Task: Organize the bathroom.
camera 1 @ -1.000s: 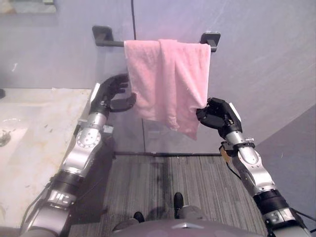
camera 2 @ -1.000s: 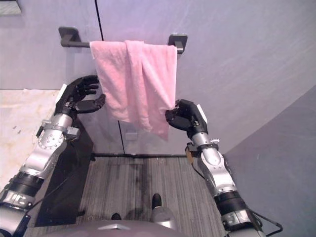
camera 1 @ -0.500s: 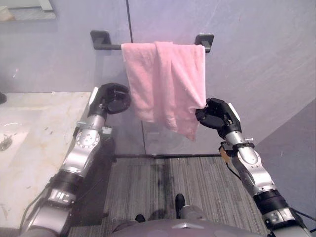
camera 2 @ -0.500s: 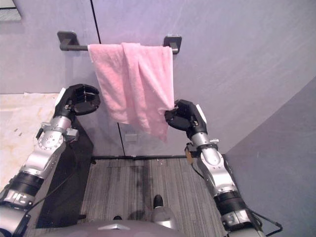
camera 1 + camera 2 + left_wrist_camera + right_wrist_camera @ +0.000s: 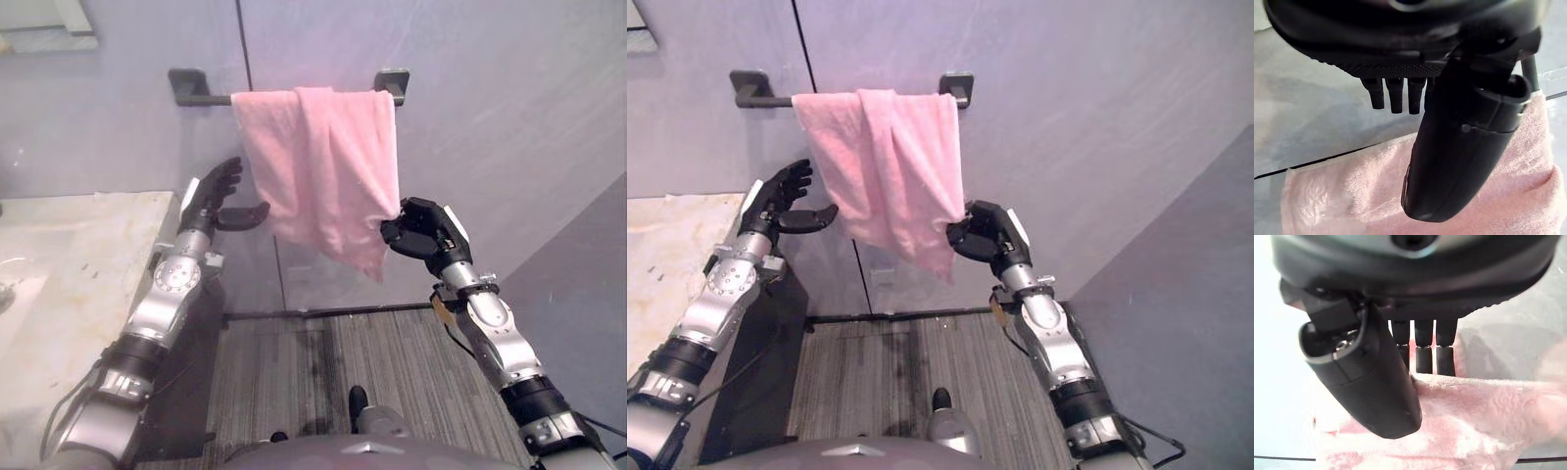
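My gripper will make the pink towel spread wider along the bar when I pull its edge (image 5: 256,175) sideways, because a loose fold (image 5: 318,132) runs down the towel's middle.
A pink towel (image 5: 318,166) hangs bunched over a dark bar (image 5: 201,96) on the grey wall, its right half drooping lower than its left. My left hand (image 5: 217,201) is open just left of the towel's left edge, fingers straight and thumb pointing toward the cloth, not holding it. In the left wrist view the towel (image 5: 1352,196) lies past the straight fingers. My right hand (image 5: 421,235) is shut on the towel's lower right edge. The right wrist view has the thumb (image 5: 1376,382) pinching the towel (image 5: 1488,421) against the fingers.
A pale stained countertop (image 5: 59,274) runs along the left, with a dark cabinet side (image 5: 191,392) beneath it. A striped grey floor (image 5: 392,362) lies below the towel. A mirror corner (image 5: 39,24) sits at the upper left.
My left hand curled shut half a second ago and has opened again beside the towel. The right hand keeps its hold. The camera has shifted slightly.
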Controlling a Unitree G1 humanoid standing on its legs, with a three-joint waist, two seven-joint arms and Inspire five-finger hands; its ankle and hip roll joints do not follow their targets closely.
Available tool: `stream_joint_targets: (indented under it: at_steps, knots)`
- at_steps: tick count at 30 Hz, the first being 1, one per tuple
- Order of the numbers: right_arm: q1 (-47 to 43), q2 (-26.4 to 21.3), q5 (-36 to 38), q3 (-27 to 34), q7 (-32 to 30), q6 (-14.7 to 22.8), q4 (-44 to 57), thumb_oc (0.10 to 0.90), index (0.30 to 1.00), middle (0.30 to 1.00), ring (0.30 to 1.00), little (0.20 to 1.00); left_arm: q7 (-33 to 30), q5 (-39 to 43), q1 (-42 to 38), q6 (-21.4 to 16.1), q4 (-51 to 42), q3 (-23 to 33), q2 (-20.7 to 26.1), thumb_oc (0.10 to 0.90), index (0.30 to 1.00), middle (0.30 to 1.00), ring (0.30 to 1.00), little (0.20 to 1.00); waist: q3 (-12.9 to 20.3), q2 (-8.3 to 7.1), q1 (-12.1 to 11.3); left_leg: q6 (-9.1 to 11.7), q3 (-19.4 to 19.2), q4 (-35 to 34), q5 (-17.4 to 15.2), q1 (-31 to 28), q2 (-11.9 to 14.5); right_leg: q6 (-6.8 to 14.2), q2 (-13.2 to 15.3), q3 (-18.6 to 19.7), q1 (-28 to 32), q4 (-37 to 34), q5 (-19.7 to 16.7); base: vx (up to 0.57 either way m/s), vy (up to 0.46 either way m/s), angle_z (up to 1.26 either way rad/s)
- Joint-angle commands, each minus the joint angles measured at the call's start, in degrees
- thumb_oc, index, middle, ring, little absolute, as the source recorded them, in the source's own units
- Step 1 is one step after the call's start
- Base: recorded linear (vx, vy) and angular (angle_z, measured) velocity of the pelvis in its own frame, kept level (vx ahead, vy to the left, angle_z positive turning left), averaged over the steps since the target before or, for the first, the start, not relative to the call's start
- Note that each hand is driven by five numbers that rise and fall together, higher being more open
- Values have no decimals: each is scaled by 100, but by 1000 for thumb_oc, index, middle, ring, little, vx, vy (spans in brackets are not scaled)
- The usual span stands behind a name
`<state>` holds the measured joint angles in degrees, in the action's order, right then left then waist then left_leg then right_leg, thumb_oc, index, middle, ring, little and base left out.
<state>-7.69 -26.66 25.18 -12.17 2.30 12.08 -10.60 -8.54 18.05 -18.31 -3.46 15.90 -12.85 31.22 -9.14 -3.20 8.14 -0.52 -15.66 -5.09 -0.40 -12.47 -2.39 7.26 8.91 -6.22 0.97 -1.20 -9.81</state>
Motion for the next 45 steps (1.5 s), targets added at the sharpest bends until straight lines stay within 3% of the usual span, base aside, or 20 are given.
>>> stream_joint_targets:
  at_steps: [1,8,9,10,11,12,13,25,32,38,45]
  knots:
    - [-900,-76,105,131,98,471,348,400,300,300,300,300,263,353,-1340,-410,276,-271,-184,800,900,900,900,900,301,325,-33,-145,192,185,-656,39,-69,476,338,-19,-525,722,239,53,8,-4]
    - [-964,-27,140,3,201,439,394,400,300,300,300,300,412,327,-1530,-385,550,-404,-198,800,900,900,900,900,314,358,71,-141,95,231,-681,8,-74,475,317,32,-569,721,207,32,5,-6]
    - [-974,-38,163,1,215,414,414,400,300,300,300,300,358,322,-1556,-408,593,-408,-163,778,867,867,867,867,318,364,83,-139,87,227,-680,3,-77,477,311,35,-573,714,206,24,7,-15]
    - [-977,-43,171,0,217,398,426,400,300,300,300,300,321,322,-1566,-420,605,-408,-149,723,785,785,785,785,320,368,86,-139,86,223,-679,1,-78,477,307,38,-574,711,209,19,9,-17]
    - [-982,-40,178,-18,224,402,414,400,300,300,300,300,237,339,-1578,-485,669,-403,-128,627,641,641,641,641,325,376,89,-137,83,224,-679,-1,-81,478,304,31,-574,706,217,13,12,-13]
    - [-991,-40,157,-33,215,385,426,400,300,300,300,300,95,275,-1578,-559,706,-344,-79,427,340,340,340,340,328,390,84,-136,78,220,-676,0,-82,476,301,24,-580,709,213,10,14,-10]
    - [-989,-26,122,-38,216,397,419,402,302,302,302,302,-5,181,-1576,-648,742,-306,-38,400,300,300,300,300,322,398,83,-135,69,214,-675,-5,-81,476,308,25,-589,719,195,0,11,-5]
    - [-798,-10,67,199,-250,567,442,400,300,300,300,300,-541,-32,-1029,-1086,363,275,313,400,300,300,300,300,284,412,-141,-105,186,189,-660,23,-47,457,347,-150,-506,733,305,-9,-1,1]
    - [-754,88,163,451,-1047,587,347,400,300,300,300,300,-766,11,-599,-1236,69,655,309,400,300,300,300,300,282,402,-266,-97,299,178,-674,32,-50,462,384,-246,-496,783,301,-3,-6,9]
    - [-385,599,701,608,-2049,541,212,400,300,300,300,300,-1370,63,-216,-1381,-299,880,98,400,300,300,300,300,255,438,-290,-124,345,196,-685,40,-53,448,392,-272,-502,838,333,1,-4,3]
    - [-276,989,976,467,-2616,556,88,400,300,300,300,300,-1480,-47,-171,-1259,-397,706,-99,422,333,333,333,333,229,469,-269,-144,340,190,-672,28,-61,430,363,-232,-503,854,347,0,0,0]
